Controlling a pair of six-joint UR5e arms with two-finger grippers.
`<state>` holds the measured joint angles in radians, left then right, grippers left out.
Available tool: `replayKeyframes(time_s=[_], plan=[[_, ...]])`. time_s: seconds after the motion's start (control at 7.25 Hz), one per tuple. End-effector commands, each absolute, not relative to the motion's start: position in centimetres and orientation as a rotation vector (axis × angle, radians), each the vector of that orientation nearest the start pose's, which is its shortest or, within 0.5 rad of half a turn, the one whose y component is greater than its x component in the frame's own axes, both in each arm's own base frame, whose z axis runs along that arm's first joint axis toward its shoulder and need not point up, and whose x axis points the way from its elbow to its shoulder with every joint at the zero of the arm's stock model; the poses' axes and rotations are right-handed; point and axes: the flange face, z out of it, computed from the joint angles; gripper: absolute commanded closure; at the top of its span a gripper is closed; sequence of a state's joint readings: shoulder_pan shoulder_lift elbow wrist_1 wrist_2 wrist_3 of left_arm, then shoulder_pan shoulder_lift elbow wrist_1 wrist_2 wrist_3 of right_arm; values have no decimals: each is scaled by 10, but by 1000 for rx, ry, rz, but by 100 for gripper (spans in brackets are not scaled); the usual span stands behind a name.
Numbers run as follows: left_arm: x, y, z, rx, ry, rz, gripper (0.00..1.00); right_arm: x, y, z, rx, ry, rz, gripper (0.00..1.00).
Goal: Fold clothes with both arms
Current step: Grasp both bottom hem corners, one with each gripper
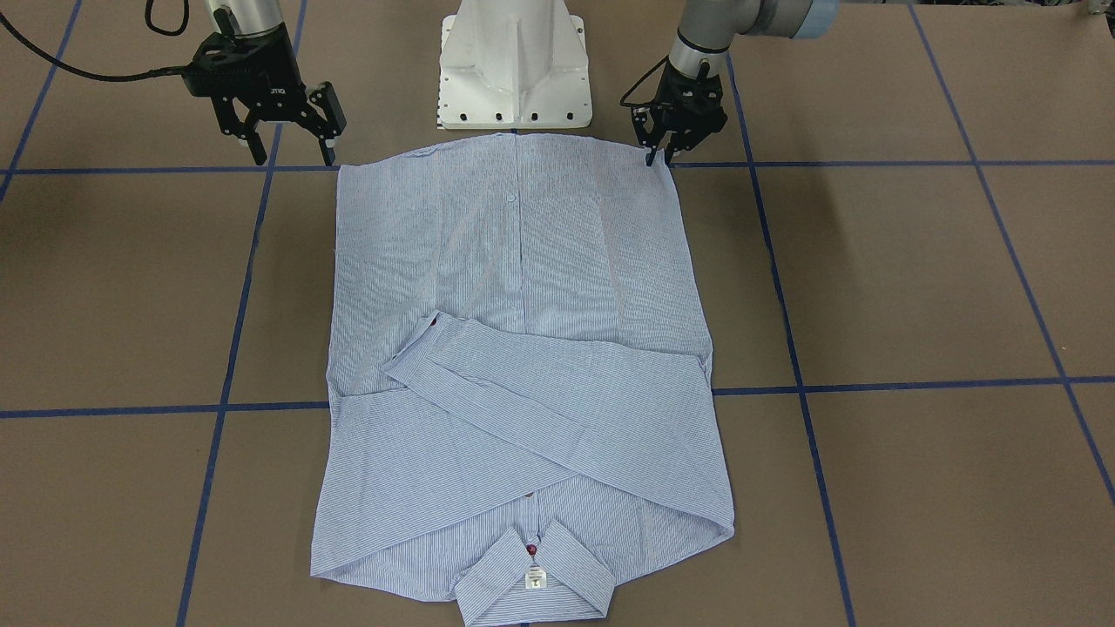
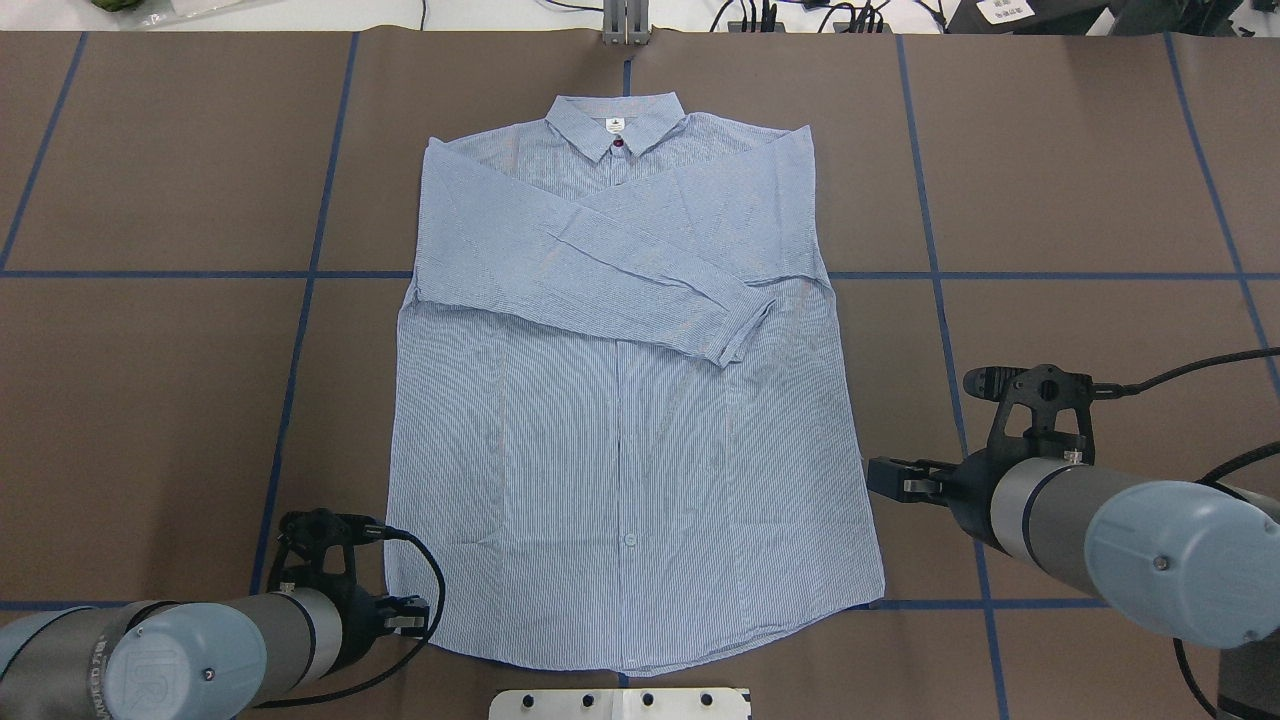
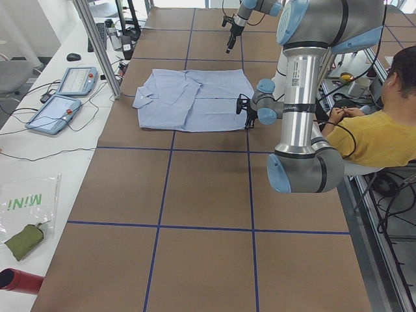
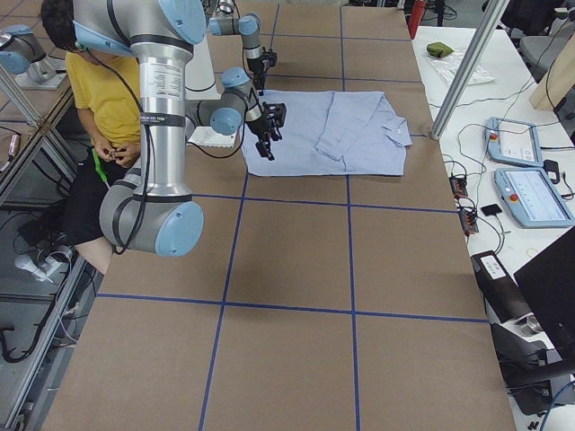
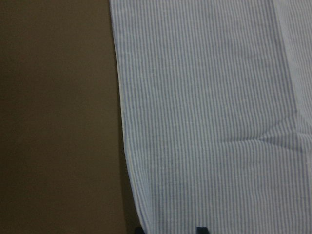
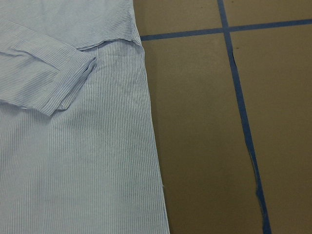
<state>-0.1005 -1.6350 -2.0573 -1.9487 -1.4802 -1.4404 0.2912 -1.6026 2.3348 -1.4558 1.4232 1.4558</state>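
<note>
I expect the whole shirt (image 1: 554,261) to slide along with the sleeve staying in place when I pull the hem, because the folded sleeve (image 1: 502,413) lies flat across the shirt.
The striped light blue shirt (image 1: 523,287) lies flat on the brown table, collar (image 2: 615,120) far from the robot, hem near the base. Both sleeves (image 2: 600,270) are folded across the chest. My left gripper (image 1: 658,158) is down at the hem corner on the robot's left. Its fingertips (image 5: 200,229) stand a narrow gap apart with the shirt's edge (image 5: 126,146) between them. My right gripper (image 1: 292,158) hangs open just outside the other side edge, near the hem. It holds nothing. The right wrist view shows that shirt edge (image 6: 151,146) and the cuff (image 6: 63,92).
The white pedestal base (image 1: 514,70) stands just behind the hem. Blue tape lines (image 1: 784,305) cross the table. A seated person in a yellow top (image 3: 383,130) is beside the robot. Tablets (image 3: 65,97) and cables lie along the far edge.
</note>
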Motion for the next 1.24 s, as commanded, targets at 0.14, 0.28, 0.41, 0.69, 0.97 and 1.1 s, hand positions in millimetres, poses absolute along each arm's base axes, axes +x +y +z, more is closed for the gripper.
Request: replayKeyframes(time_s=[0.14, 0.28, 0.41, 0.69, 0.97, 1.1], plan=[[480, -191, 359, 187, 886, -12, 100, -359, -262, 316, 313, -800, 228, 0], [480, -192, 359, 188, 884, -14, 100, -360, -261, 317, 311, -798, 225, 0], [480, -192, 359, 188, 884, -14, 100, -365, -258, 324, 304, -786, 217, 0], [482, -191, 355, 187, 893, -11, 100, -364, -245, 335, 303, -838, 232, 0], [483, -191, 350, 191, 908, -14, 100, -362, -230, 360, 322, -856, 259, 0], [483, -191, 349, 191, 911, -15, 100, -378, -217, 371, 336, -845, 304, 8]])
